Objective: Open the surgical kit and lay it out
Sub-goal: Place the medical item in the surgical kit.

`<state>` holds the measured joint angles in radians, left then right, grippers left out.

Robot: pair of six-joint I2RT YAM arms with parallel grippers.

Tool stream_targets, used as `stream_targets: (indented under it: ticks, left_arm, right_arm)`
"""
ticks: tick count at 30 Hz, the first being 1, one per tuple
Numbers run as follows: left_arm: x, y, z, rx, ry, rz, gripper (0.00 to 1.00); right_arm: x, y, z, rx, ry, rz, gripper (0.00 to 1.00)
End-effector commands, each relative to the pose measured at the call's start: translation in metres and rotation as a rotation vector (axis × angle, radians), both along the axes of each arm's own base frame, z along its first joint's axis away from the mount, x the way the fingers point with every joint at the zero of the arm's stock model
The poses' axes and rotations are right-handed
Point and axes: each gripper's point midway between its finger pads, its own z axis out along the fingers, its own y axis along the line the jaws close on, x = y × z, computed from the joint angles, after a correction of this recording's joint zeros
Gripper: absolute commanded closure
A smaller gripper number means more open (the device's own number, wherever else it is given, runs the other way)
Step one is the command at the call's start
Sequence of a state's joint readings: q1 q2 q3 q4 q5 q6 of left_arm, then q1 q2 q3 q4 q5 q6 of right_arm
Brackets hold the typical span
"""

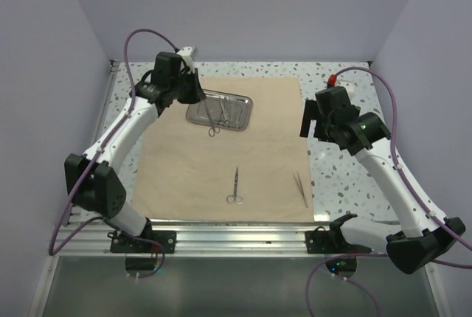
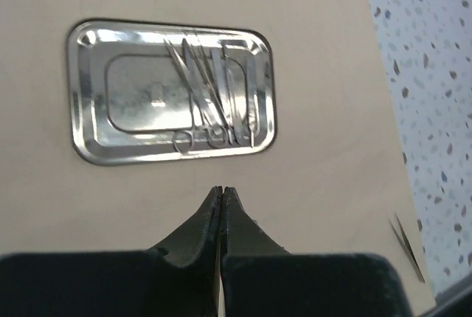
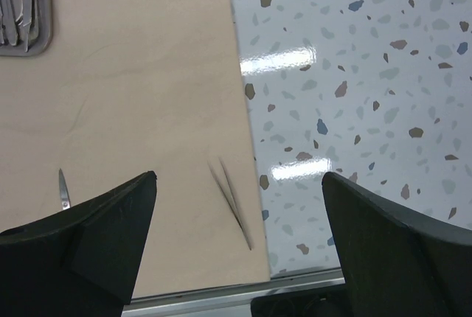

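I should go on moving my left gripper toward the pair on the sheet [image 1: 235, 189] before I let go beside it, because the held scissors' handles [image 1: 214, 131] face front like that pair's.
The tan wrap sheet [image 1: 221, 147] lies flat and unfolded on the table. The steel tray [image 1: 219, 111] sits near the middle of its far edge with several steel instruments in it; it also shows in the left wrist view [image 2: 133, 96]. One pair of scissors [image 1: 235, 186] and the tweezers [image 1: 300, 189] lie on the sheet near its front edge. My left gripper [image 2: 222, 189] is shut on a pair of scissors, hovering above the sheet beside the tray. My right gripper [image 3: 240, 177] is wide open and empty, above the sheet's right edge, with the tweezers [image 3: 232, 200] below it.
The speckled table top [image 1: 346, 177] is bare right of the sheet. A metal rail [image 1: 236, 232] runs along the front edge. Purple walls close the left, right and back. Purple cables loop over both arms.
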<state>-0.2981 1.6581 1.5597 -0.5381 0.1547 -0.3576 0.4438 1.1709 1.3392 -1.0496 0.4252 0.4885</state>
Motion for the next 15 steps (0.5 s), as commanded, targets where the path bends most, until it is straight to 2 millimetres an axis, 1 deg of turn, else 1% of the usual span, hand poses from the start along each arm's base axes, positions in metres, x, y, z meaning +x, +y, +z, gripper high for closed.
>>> stream_targets:
  ticks: [1,2,3,4,5,6,7,8,9,10,11,13,15]
  left_arm:
    - [-0.067,-0.045,0.017,-0.101,-0.044,-0.241,1.00]
    - [-0.087,-0.051,-0.004,-0.102,0.008,-0.271,1.00]
    - [-0.105,-0.055,0.002,-0.129,0.001,-0.281,1.00]
    - [-0.116,-0.067,0.001,-0.155,-0.008,-0.306,1.00]
    - [-0.138,-0.070,-0.026,-0.171,0.057,-0.329,1.00]
    - [-0.150,-0.072,-0.023,-0.220,0.061,-0.319,1.00]
    - [-0.158,-0.082,-0.023,-0.254,0.044,-0.339,1.00]
    - [-0.173,-0.082,-0.041,-0.266,0.080,-0.346,1.00]
    - [-0.180,-0.085,-0.047,-0.275,0.091,-0.345,1.00]
    - [-0.189,-0.092,-0.051,-0.290,0.112,-0.350,1.00]
    - [-0.193,-0.094,-0.063,-0.290,0.113,-0.343,1.00]
    - [-0.197,-0.099,-0.077,-0.279,0.139,-0.325,1.00]
    - [-0.199,-0.103,-0.099,-0.268,0.184,-0.312,1.00]
  right_arm:
    - [-0.001,0.003,0.006,0.030,-0.036,0.024,0.02]
    - [-0.002,0.003,0.003,0.031,-0.029,0.026,0.02]
    - [-0.003,0.003,0.001,0.034,-0.025,0.027,0.02]
    - [-0.006,0.003,0.000,0.038,-0.026,0.029,0.02]
    - [-0.008,0.003,-0.005,0.042,-0.014,0.029,0.02]
    - [-0.010,0.003,-0.006,0.046,-0.012,0.028,0.02]
    - [-0.012,0.003,-0.009,0.050,-0.007,0.028,0.02]
    - [-0.017,0.002,-0.013,0.054,0.001,0.032,0.01]
    - [-0.018,0.003,-0.015,0.055,0.006,0.034,0.02]
    - [-0.020,0.001,-0.016,0.056,0.008,0.034,0.02]
    - [-0.024,0.000,-0.021,0.053,0.017,0.034,0.02]
    - [-0.027,-0.001,-0.023,0.054,0.022,0.035,0.02]
    - [-0.030,0.000,-0.027,0.056,0.035,0.040,0.02]
